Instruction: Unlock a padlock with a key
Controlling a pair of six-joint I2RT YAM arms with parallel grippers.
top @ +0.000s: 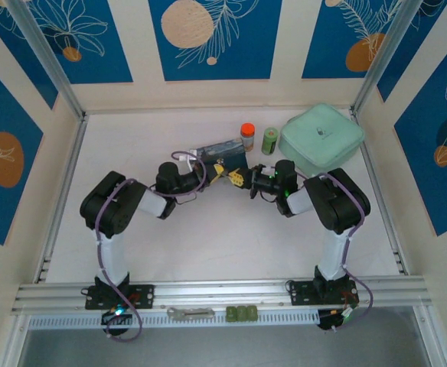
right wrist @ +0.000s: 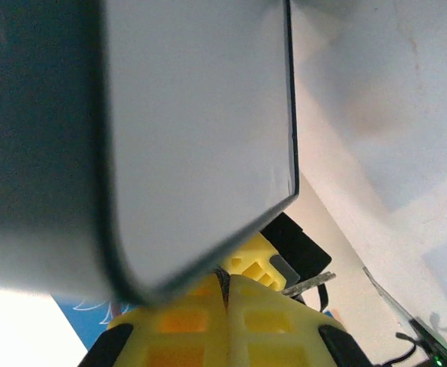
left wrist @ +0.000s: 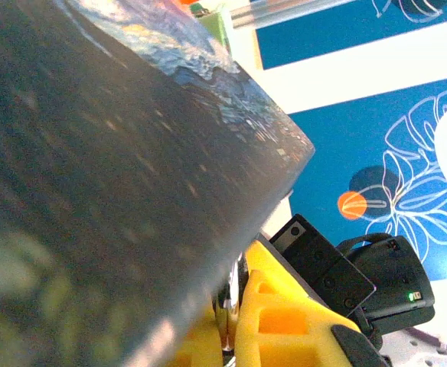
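Observation:
Next, I open my right gripper, move it back and roll it upright before it takes the padlock's key (top: 228,175) to turn it, because my right gripper is rolled far over at the key.
Both arms meet at the table's middle, just in front of the blue painted box (top: 222,155). My left gripper (top: 230,177) is shut on the key (right wrist: 311,281), whose toothed silvery blade sticks out past its yellow finger in the right wrist view. In the left wrist view the key (left wrist: 235,302) is a shiny strip pinched between the yellow fingers (left wrist: 285,321). My right gripper (top: 252,183) faces it, fingers pressed together (right wrist: 225,284). A dark sliver at their tips looks like the padlock (right wrist: 222,274), which is mostly hidden.
The box looms close over both wrist cameras. Behind it stand an orange-capped bottle (top: 247,136), a green can (top: 270,141) and a mint-green lidded container (top: 321,138). A grey wrench-like tool (top: 190,313) and green pieces (top: 243,313) lie on the front rail.

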